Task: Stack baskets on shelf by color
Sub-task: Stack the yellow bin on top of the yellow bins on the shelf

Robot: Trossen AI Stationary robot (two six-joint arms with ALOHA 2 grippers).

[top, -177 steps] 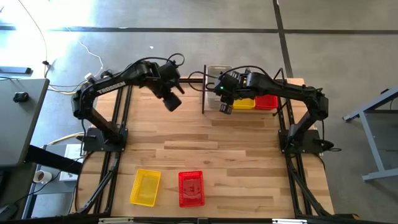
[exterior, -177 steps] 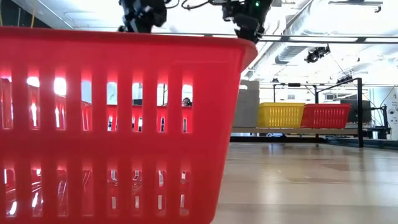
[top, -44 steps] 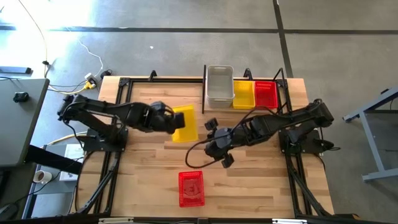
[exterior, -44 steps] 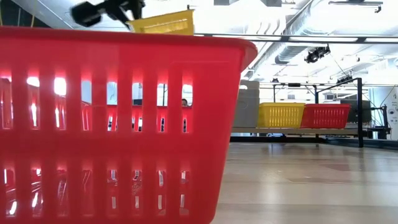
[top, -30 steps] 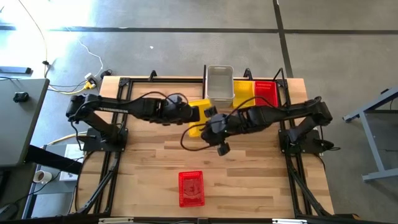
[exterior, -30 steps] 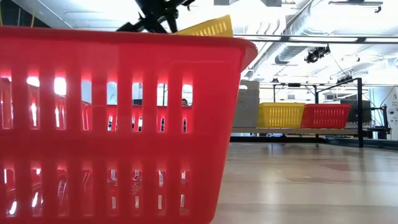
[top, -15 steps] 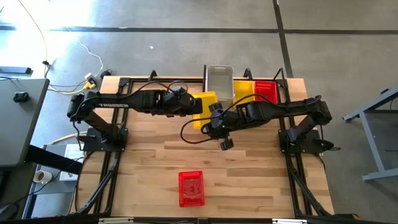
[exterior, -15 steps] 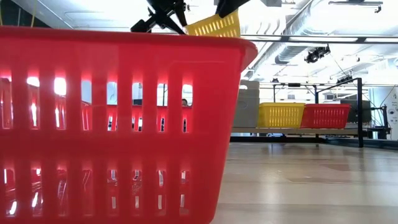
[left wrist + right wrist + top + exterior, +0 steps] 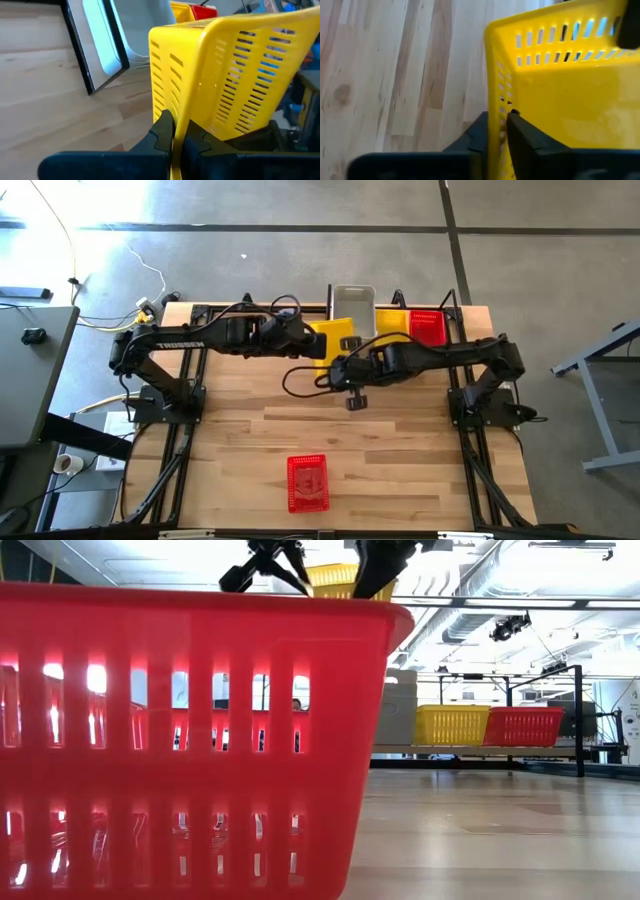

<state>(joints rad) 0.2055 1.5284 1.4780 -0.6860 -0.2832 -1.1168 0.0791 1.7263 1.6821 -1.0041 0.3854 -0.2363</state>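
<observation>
Next, I let go of the held basket (image 9: 331,338) with my left gripper so that my right gripper can stack it, because the shelf's yellow basket (image 9: 393,322) stands past the grey basket, closer to my right gripper.
A yellow basket (image 9: 330,343) hangs in the air near the shelf (image 9: 329,330), between my two grippers. My left gripper (image 9: 174,137) is shut on it from the table's left. My right gripper (image 9: 502,135) is shut on another of its walls from the near right. On the shelf stand a grey basket (image 9: 352,308), a yellow basket (image 9: 392,332) and a red basket (image 9: 428,328), side by side on their bottoms. A second red basket (image 9: 307,483) rests on its bottom at the table's near edge. My left gripper pinches one side wall of the yellow basket at its rim (image 9: 176,112) between its two fingers. It comes in roughly level from the table's left. The basket is lifted clear of the table and tilted. My right gripper has one finger (image 9: 479,131) outside and one finger (image 9: 525,134) inside a perforated wall (image 9: 501,107) of the same basket, near a corner. It comes from the near right side. The basket is clear of the table there.
The shelf's black post (image 9: 77,45) and the grey basket (image 9: 135,30) stand just beyond the held basket. Bare wood lies between the shelf and the near red basket (image 9: 180,740). Black arm-mount frames run along both table sides.
My left gripper has carried the yellow basket toward the far edge and to the right, close to the shelf. My right gripper has gone with it toward the far edge and now stands on the basket's wall.
</observation>
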